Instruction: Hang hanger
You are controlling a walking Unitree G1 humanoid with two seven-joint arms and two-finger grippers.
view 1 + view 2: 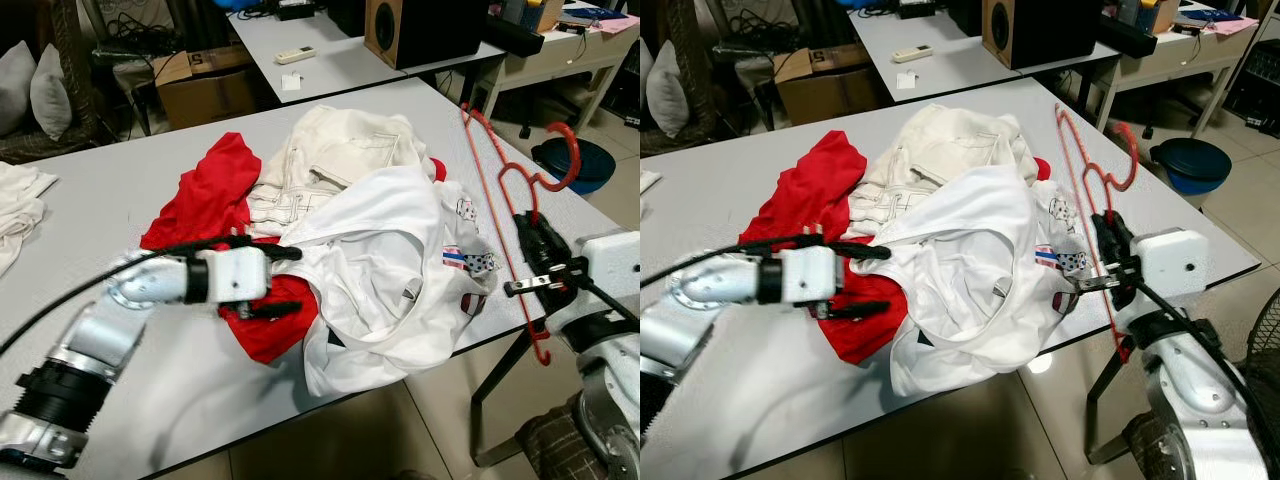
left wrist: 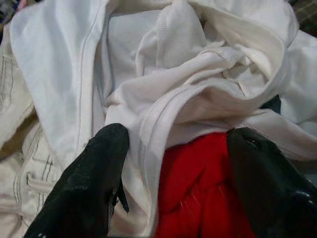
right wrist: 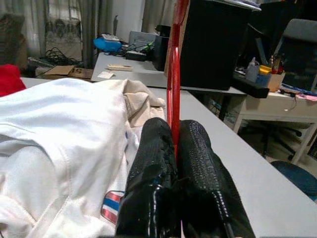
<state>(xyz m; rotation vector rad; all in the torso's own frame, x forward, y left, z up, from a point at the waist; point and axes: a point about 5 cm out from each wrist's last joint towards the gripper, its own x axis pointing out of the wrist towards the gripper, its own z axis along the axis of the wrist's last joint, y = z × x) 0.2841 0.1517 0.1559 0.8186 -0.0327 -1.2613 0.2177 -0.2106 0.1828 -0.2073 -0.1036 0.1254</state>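
Note:
A dark patch (image 1: 335,340) shows under the rim of the white T-shirt's opening, so a large black print will come into view when I lift the T-shirt's fold (image 1: 292,264).
A thin red hanger (image 1: 497,190) is held up slanted over the grey table's (image 1: 120,190) right edge, its hook (image 1: 562,150) out past the edge. My right gripper (image 1: 524,228) is shut on the hanger's wire, and the right wrist view has the wire (image 3: 173,69) rising from between the closed fingers (image 3: 198,148). A white T‑shirt (image 1: 385,260) lies crumpled mid-table over a red garment (image 1: 215,190). My left gripper (image 1: 293,279) stands open at the shirt's left edge. In the left wrist view its fingers (image 2: 89,188) straddle a white fold (image 2: 198,94) and red cloth (image 2: 198,193).
A cream garment (image 1: 340,150) lies behind the T‑shirt. Beyond is a second table (image 1: 340,60) with a remote (image 1: 295,55) and a dark speaker (image 1: 420,30). A cardboard box (image 1: 205,85) sits at back left. A blue bin (image 1: 580,165) stands on the floor to the right.

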